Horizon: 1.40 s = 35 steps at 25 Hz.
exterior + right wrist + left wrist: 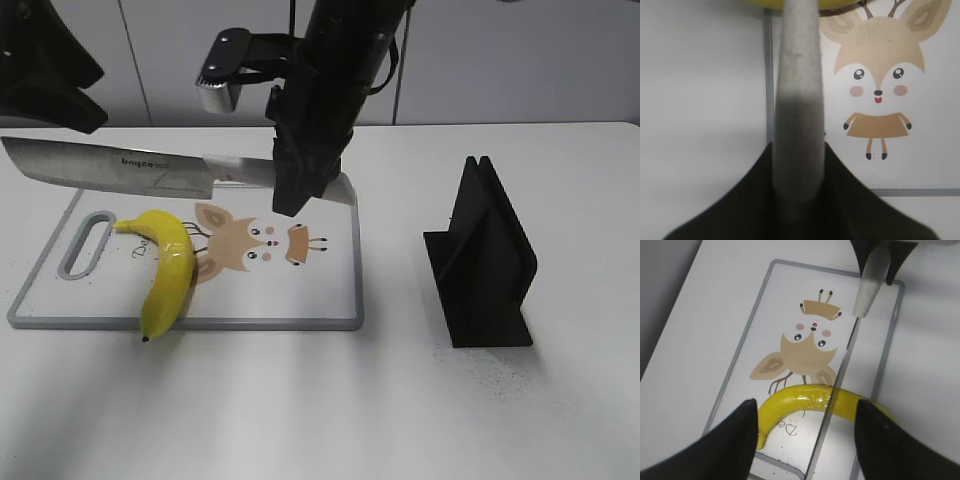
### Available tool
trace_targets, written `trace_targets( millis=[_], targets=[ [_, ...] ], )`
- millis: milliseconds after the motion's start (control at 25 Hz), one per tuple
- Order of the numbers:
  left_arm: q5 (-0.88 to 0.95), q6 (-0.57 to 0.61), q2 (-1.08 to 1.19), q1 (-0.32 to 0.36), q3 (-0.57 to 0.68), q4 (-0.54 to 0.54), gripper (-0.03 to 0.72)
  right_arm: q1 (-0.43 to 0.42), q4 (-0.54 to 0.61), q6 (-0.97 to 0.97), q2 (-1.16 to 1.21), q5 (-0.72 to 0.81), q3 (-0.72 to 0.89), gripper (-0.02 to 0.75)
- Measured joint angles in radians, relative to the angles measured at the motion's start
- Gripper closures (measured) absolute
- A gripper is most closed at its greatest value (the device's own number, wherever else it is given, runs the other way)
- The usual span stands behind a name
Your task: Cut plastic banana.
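I expect the plastic banana (163,294) to stay whole when I press the blade down on it, because glossy yellow skin (177,258) runs unbroken from stem to tip.
The plastic banana (168,275) is glossy yellow and whole. It lies on the left part of the white deer-print cutting board (200,322). My right gripper (300,185) is shut on the grey handle of a large kitchen knife (110,165), whose blade points left and hangs above the board's far edge. In the right wrist view the handle (797,100) fills the shut jaws (797,150), with a sliver of banana (840,4) at the top. My left gripper (805,407) is open and empty above the banana (795,397). The blade (842,370) crosses over the banana edge-on.
A black slotted knife stand (485,260) stands on the white table to the right of the board. The left arm (45,70) hangs at the upper left. The board's grey rim (742,342) and handle slot (88,243) lie at its left end.
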Motion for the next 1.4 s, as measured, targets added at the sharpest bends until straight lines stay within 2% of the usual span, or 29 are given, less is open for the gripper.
trace_targets(
  millis=[200, 440, 920, 1240, 1400],
  targets=[
    [-0.001, 0.001, 0.042, 0.0, -0.001, 0.048, 0.101, -0.018, -0.058, -0.034, 0.003, 0.0, -0.024, 0.56],
    [-0.012, 0.001, 0.078, 0.0, -0.001, 0.123, 0.131, -0.06, -0.071, -0.1, 0.003, -0.001, -0.024, 0.56],
    [-0.052, 0.001, 0.146, 0.0, -0.001, 0.129, 0.184, -0.066, -0.021, -0.148, 0.003, -0.031, -0.032, 0.56],
    [-0.082, 0.001, 0.148, 0.0, -0.002, 0.113, 0.294, -0.066, -0.016, -0.15, 0.023, -0.038, -0.032, 0.56],
    [-0.082, 0.001, 0.151, 0.0, -0.002, 0.106, 0.399, -0.066, -0.019, -0.15, 0.024, -0.053, -0.036, 0.56]
  ],
)
